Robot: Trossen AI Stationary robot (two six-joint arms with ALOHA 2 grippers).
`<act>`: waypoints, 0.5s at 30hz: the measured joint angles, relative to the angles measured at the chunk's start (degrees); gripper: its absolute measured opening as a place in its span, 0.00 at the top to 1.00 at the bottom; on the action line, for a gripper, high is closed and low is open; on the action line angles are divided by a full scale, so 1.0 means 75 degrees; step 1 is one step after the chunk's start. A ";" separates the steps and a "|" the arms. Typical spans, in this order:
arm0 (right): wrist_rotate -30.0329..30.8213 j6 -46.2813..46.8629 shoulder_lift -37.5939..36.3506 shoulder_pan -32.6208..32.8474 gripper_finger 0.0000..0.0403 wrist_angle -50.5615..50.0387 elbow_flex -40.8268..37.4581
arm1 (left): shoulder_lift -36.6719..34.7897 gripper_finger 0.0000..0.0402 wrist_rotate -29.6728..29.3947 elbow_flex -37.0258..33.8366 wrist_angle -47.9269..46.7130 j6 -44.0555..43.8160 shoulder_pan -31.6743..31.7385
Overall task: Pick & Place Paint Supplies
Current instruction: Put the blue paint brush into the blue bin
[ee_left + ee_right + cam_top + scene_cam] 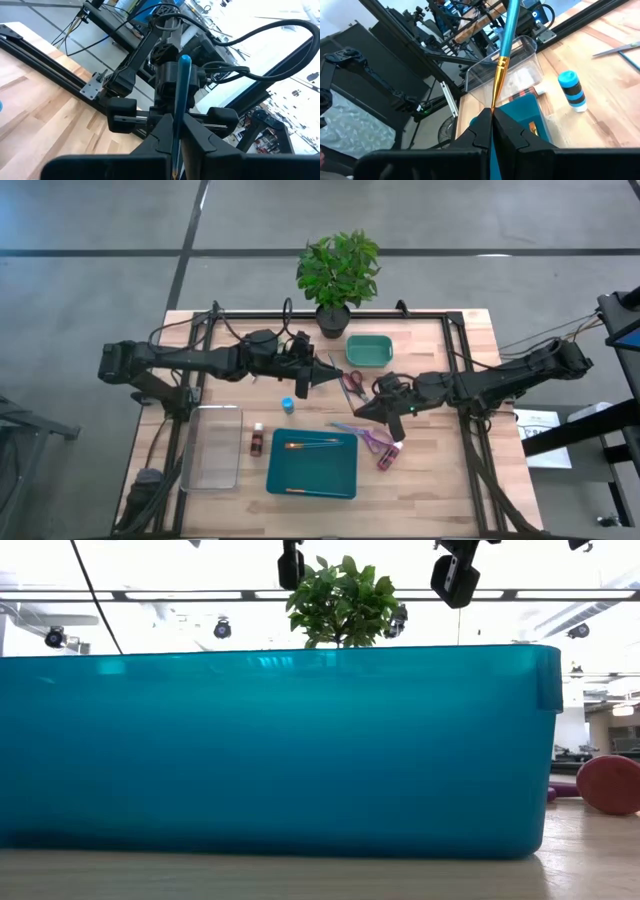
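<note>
The robot's right gripper is holding down the brush's bristle end (494, 102), so it needs to open first, before the left gripper takes the brush by its handle into the teal tray (312, 466).
A thin brush (507, 35) with a blue handle and a gold ferrule is held in the air between my two arms, above the table's middle. My left gripper (176, 120) (304, 387) is shut on its handle. My right gripper (491, 114) (362, 411) is shut on its bristle end. A blue bottle (287, 406) (572, 90) stands on the wood below them. A dark red bottle (257, 442) lies left of the teal tray (345, 480). Two brushes (310, 444) lie in the tray. A pinkish bottle (385, 458) lies right of it. My left gripper pinches the blue handle (178, 107) between its two fingertips. The handle's rounded free end (186, 60) stands out well past the fingers, toward the far edge of the table. The brush is clear of the table. My right gripper pinches the brush just below the gold ferrule (498, 80), at the bristle end, between its fingertips. The handle runs on from the fingers up and away, toward the left arm. The bristles are hidden between the fingers.
A clear box (212, 446) sits left of the tray. A small green bin (368, 350) and a potted plant (337, 275) stand at the far edge. Red scissors (352, 383) and purple scissors (375, 438) lie near the grippers. The tray's wall (280, 750) fills the low view.
</note>
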 joint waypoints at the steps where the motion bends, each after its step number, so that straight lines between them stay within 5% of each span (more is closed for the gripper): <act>1: -0.0001 0.0000 0.0000 0.0000 0.98 0.0005 0.0000 | 0.0000 0.96 -0.0004 0.0000 -0.0003 0.0008 -0.0002; 15: 0.0248 0.0134 -0.0003 0.0012 0.98 0.0046 0.0000 | 0.0000 0.96 0.0436 0.0003 -0.0032 0.0070 0.0006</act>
